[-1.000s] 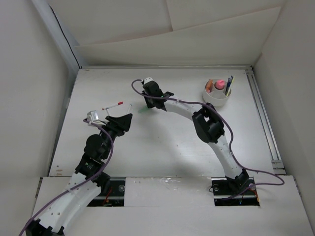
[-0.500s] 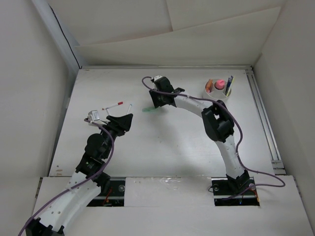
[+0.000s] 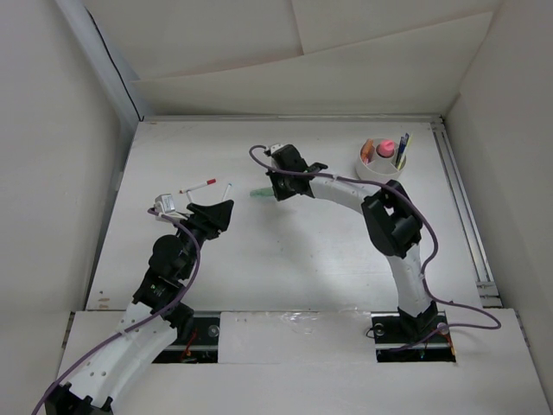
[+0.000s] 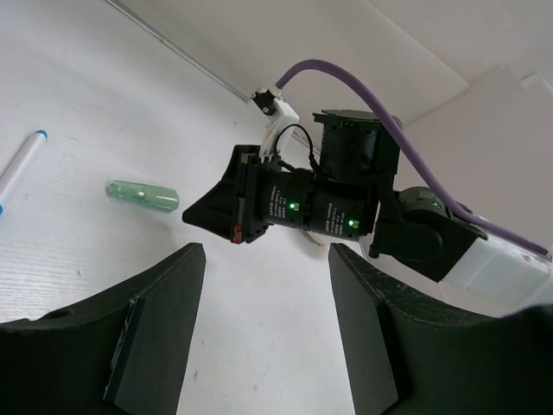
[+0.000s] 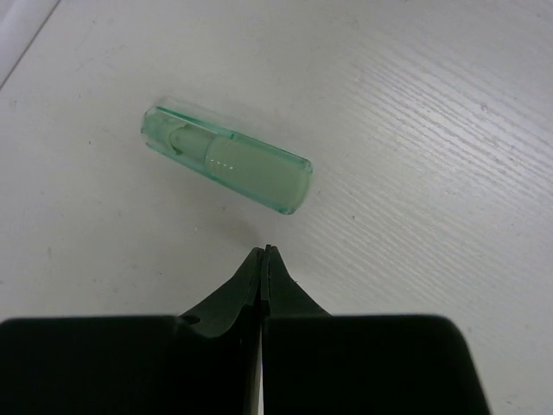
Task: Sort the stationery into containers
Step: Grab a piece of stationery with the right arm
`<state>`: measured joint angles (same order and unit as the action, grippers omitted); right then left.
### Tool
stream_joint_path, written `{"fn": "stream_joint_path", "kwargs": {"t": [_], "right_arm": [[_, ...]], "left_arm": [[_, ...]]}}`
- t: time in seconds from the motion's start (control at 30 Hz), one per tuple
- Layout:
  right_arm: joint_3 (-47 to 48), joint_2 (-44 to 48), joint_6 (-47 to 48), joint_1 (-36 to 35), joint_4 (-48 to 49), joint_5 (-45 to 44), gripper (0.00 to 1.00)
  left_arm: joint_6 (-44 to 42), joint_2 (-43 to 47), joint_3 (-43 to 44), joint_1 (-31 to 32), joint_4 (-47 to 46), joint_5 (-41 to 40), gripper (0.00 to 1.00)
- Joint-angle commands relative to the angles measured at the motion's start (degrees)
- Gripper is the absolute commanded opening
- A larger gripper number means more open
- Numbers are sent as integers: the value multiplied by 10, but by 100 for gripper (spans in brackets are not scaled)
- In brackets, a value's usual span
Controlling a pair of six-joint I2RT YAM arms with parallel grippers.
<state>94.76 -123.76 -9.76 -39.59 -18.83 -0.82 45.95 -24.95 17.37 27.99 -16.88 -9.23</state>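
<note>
My right gripper's fingers are shut short of the green marker (image 5: 220, 158), which lies crosswise beyond them, so next I push its near end (image 5: 283, 183) round with them still shut, then open them and close them across that end.
A short translucent green marker (image 5: 226, 160) lies flat on the white table (image 3: 294, 251), just beyond the tips of my right gripper (image 5: 265, 251), which is shut on nothing. The top view shows the green marker (image 3: 261, 193) beside the right gripper (image 3: 271, 192) at mid table. My left gripper (image 4: 263, 259) is open and empty, and its view takes in the green marker (image 4: 143, 195) and the right gripper (image 4: 197, 214). The left gripper (image 3: 226, 207) hovers near a thin white pen with a red tip (image 3: 199, 185). The round white cup (image 3: 380, 180) at the back right holds orange, pink-capped and blue items.
A second thin white pen (image 3: 227, 188) lies just beyond the left gripper; its blue tip (image 4: 39, 136) shows in the left wrist view. A metal rail (image 3: 462, 216) runs along the table's right side. Walls close in the table at the back and both sides.
The right gripper has shifted to the right and closed fully with nothing in it. The green marker has moved slightly right on the table. The left arm has not moved.
</note>
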Motion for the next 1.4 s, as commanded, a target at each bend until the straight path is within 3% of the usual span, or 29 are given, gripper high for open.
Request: {"fn": "stream_joint_path", "kwargs": {"t": [0.0,0.47,0.53,0.73,0.83,1.03,1.37], "right_arm": [[3,-2,-2,-7,21,8,0],[118,-83,-7,15,10,-3,2],[139,-90,-12,22,10,-3,6],[212,-127,-17,35,-9,8,39],[183,-102,-23,35,1,13,55],[133,-75,-54,23,19,13,71],[174,-121,-100,0,30,6,72]], "left_arm": [[1,5,-4,-2,-25,7,56],[1,0,-4,-2,-30,7,56],[1,0,-4,-2,-30,7,56],[1,-5,-4,-2,-30,7,56],[1,-5,-4,-2,-30,7,56],[1,-5,-4,-2,-35,7,56],[1,-5,-4,-2,-35,12,56]]}}
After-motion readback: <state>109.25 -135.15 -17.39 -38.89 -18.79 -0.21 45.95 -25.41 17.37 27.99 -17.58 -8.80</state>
